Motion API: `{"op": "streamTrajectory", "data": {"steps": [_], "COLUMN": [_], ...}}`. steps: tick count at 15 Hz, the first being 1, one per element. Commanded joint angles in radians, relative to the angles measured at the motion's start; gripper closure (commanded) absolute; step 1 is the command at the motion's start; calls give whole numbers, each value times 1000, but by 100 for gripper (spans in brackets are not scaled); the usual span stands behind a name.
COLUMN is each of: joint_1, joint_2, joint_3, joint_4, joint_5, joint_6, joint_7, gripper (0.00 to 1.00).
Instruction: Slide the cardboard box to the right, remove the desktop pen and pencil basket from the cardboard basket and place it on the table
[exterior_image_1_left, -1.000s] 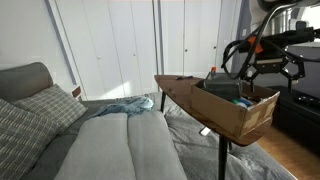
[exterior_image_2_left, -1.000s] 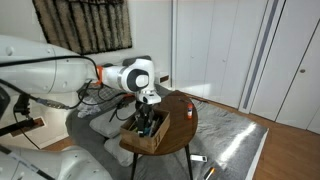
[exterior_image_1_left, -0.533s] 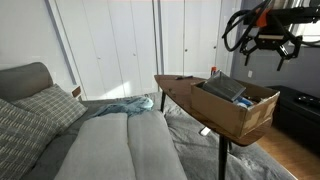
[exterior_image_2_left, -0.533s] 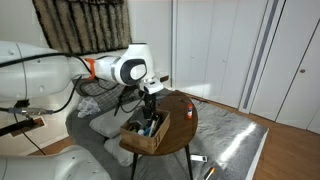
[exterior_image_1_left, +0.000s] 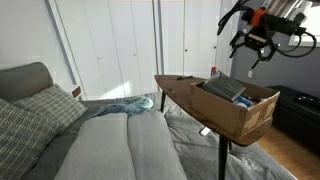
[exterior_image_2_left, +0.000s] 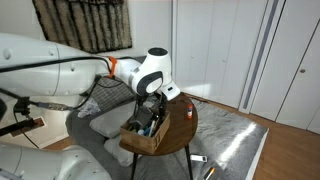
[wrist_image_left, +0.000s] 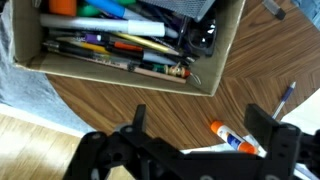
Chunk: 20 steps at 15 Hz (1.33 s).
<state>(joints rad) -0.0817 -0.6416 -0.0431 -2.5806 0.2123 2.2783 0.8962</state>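
I should move up, tilt over the box and grab the basket's rim (exterior_image_1_left: 221, 80), because my gripper points down at tabletop (wrist_image_left: 172, 118) beside the cardboard box while the basket leans inside it.
The brown cardboard box (exterior_image_1_left: 238, 108) sits on the round wooden table (exterior_image_1_left: 178, 85), overhanging its edge; it also shows in the other exterior view (exterior_image_2_left: 146, 133) and at the top of the wrist view (wrist_image_left: 120, 62). It holds pens and markers. A dark object at its corner (wrist_image_left: 200, 38) looks like the pen and pencil basket; a dark top shows at the box's far corner (exterior_image_1_left: 213, 74). My gripper (exterior_image_1_left: 254, 47) (exterior_image_2_left: 157, 101) hangs open and empty above the box. In the wrist view its fingers (wrist_image_left: 200, 125) spread over bare tabletop beside the box.
An orange-capped glue stick (wrist_image_left: 231, 139) and a pen (wrist_image_left: 285, 97) lie on the table next to the box. A grey couch (exterior_image_1_left: 90, 140) with cushions and a blue cloth stands beside the table. White closet doors stand behind.
My gripper has risen from box level to well above the box and shifted a little sideways, still open and empty. The box has not moved.
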Motion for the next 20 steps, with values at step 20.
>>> {"op": "streamTrajectory", "data": {"steps": [20], "joint_1": [-26], "joint_2": [606], "joint_3": [-105], "joint_4": [841], "joint_5": [57], "joint_6": [-995], "joint_7": [-106], "gripper": [0]}}
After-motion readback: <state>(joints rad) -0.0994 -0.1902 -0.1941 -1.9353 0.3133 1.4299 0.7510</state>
